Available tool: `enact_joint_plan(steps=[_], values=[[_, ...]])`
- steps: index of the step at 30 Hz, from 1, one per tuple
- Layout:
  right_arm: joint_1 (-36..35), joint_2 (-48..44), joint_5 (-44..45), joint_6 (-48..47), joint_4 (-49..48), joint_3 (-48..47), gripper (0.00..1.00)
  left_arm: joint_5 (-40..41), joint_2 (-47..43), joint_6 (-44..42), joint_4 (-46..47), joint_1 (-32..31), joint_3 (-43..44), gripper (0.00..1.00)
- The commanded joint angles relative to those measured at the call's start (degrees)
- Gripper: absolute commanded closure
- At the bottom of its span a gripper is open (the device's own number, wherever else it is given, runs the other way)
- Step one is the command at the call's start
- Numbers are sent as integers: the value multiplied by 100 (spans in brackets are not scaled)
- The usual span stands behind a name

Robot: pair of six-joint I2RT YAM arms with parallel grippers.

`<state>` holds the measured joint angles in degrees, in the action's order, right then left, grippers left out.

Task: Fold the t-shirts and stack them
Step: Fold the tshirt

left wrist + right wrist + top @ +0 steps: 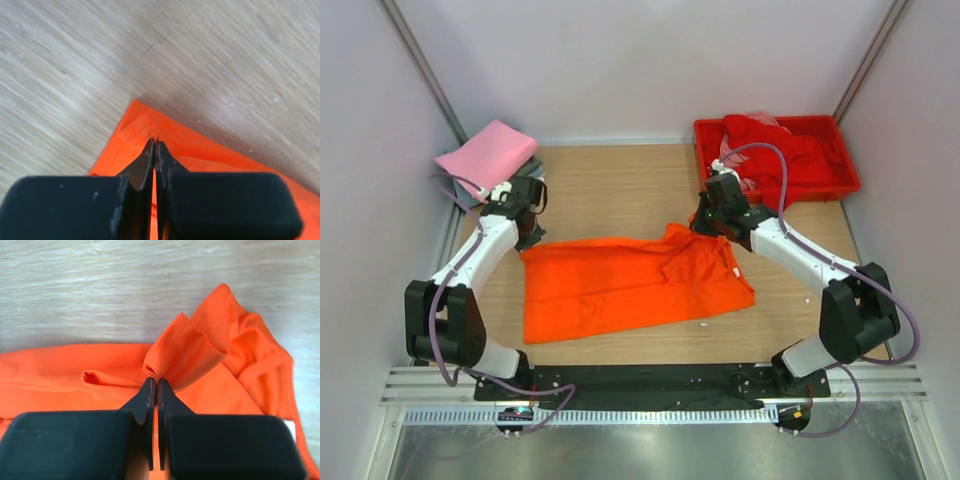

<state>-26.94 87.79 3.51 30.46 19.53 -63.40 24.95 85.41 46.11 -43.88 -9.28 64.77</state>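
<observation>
The orange t-shirt's corner (pixel 137 110) is held up by my left gripper. My right gripper should go on pulling the raised fold toward the white tag (pixel 737 272) until the orange t-shirt's edge is straight, before it lets go.
The bright orange t-shirt (pixel 620 285) lies spread across the middle of the wooden table. My left gripper (pixel 527 240) is shut on its far left corner, seen in the left wrist view (pixel 155 142) with the corner (pixel 140 131) pinched. My right gripper (pixel 705 222) is shut on a raised fold of the shirt's far edge; in the right wrist view (pixel 156 380) the fold (pixel 185 352) bunches up above the fingertips. A folded pink t-shirt (pixel 486 154) lies on a grey one at the far left. Red t-shirts (pixel 775 155) fill the tray.
A red plastic tray (pixel 842 160) stands at the far right corner. White walls close in the left, right and back sides. The arm bases stand at the near edge on a black rail (pixel 640 380).
</observation>
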Motion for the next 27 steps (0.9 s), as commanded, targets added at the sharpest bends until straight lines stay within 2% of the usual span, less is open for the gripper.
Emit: enact_joint_plan(steps=[1, 15, 19, 21, 22, 23, 24, 26, 27], values=[[-66, -665, 457, 136, 165, 283, 99, 72, -401, -5, -103, -39, -254, 100], [-452, -1799, 765, 522, 596, 1127, 99, 89, -1043, 12, -218, -144, -957, 100], [-681, -2099, 1160, 1004, 919, 1487, 99, 54, -1245, 100, -393, -153, -1159, 100], [-725, -2248, 1441, 1338, 1175, 1637, 99, 10, -1368, 161, -481, -153, -1265, 97], [-725, -2431, 1825, 1514, 1489, 1785, 97, 36, -1473, 301, -655, -153, -1318, 92], [-725, -2520, 1968, 1899, 1666, 1848, 84, 54, -1518, 328, -744, -153, -1318, 78], [-725, -2608, 2057, 1998, 1773, 1927, 77, 54, -1579, 337, -815, -153, -1301, 69], [-716, -2897, 2206, 2261, 2010, 2120, 48, 63, -1763, 338, -990, -153, -1196, 41], [-725, -2986, 2233, 2306, 2081, 2156, 44, 28, -1825, 311, -1035, -153, -1099, 38]])
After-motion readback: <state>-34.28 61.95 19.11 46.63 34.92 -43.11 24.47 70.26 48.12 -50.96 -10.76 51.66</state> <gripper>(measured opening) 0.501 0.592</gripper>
